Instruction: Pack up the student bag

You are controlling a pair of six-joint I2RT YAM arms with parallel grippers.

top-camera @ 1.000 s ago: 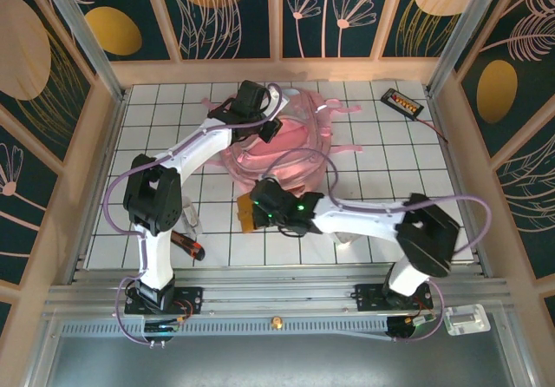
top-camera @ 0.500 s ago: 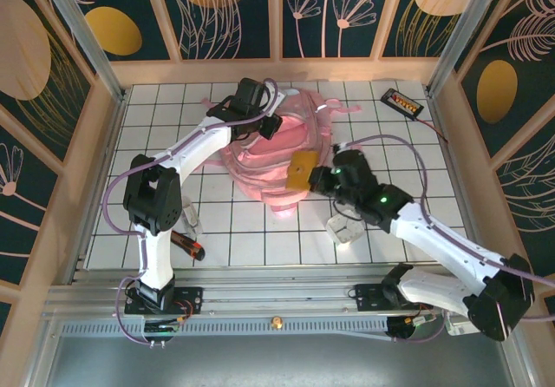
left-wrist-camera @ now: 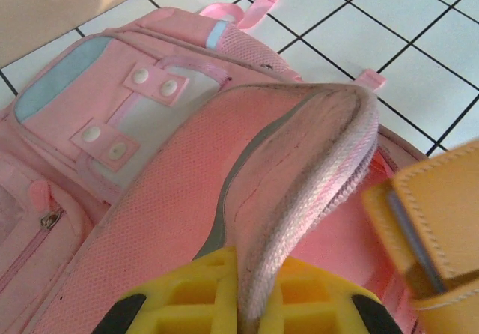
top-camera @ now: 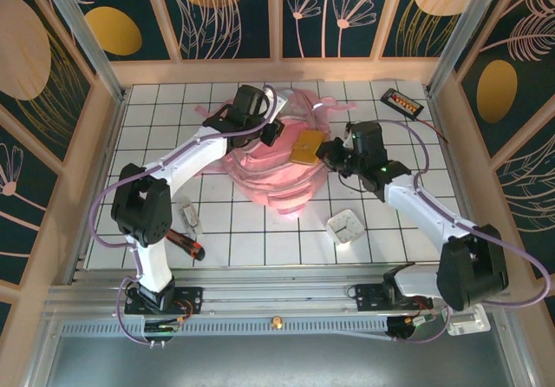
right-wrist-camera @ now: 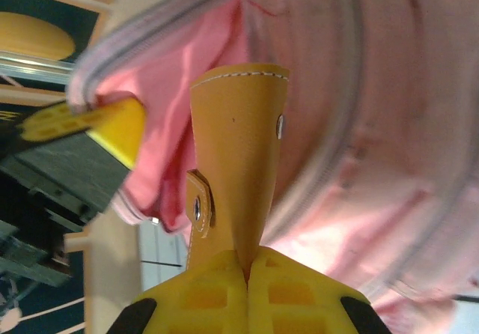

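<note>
My right gripper should continue to move inward until the tan leather case [top-camera: 307, 147] is inside and then let go, because the case points end first into the bag's pink opening [top-camera: 277, 151] under the bag's raised rim.
The student bag [top-camera: 276, 172], a large pink backpack, lies at the middle back of the tiled table. My left gripper [top-camera: 270, 132] is shut on the zipper rim of its opening [left-wrist-camera: 322, 162] and holds that flap raised; its yellow fingers [left-wrist-camera: 187, 296] pinch the rim from both sides. My right gripper [top-camera: 326, 152] is shut on a tan leather case [top-camera: 305, 147] and holds it at the mouth of the bag, just right of the lifted rim. In the right wrist view the case [right-wrist-camera: 236, 139] points into the pink opening [right-wrist-camera: 352, 124], beside the left gripper's yellow finger [right-wrist-camera: 112, 124].
A black and orange device [top-camera: 403, 102] with a cable lies at the back right. A white square object [top-camera: 344, 226] sits in front of the bag. A red and black tool [top-camera: 188, 247] and a clear item [top-camera: 188, 215] lie near the left arm.
My right arm has carried the tan case from the bag's near left side, round to the right, and up to the bag's opening. The left gripper has stayed clamped on the rim.
</note>
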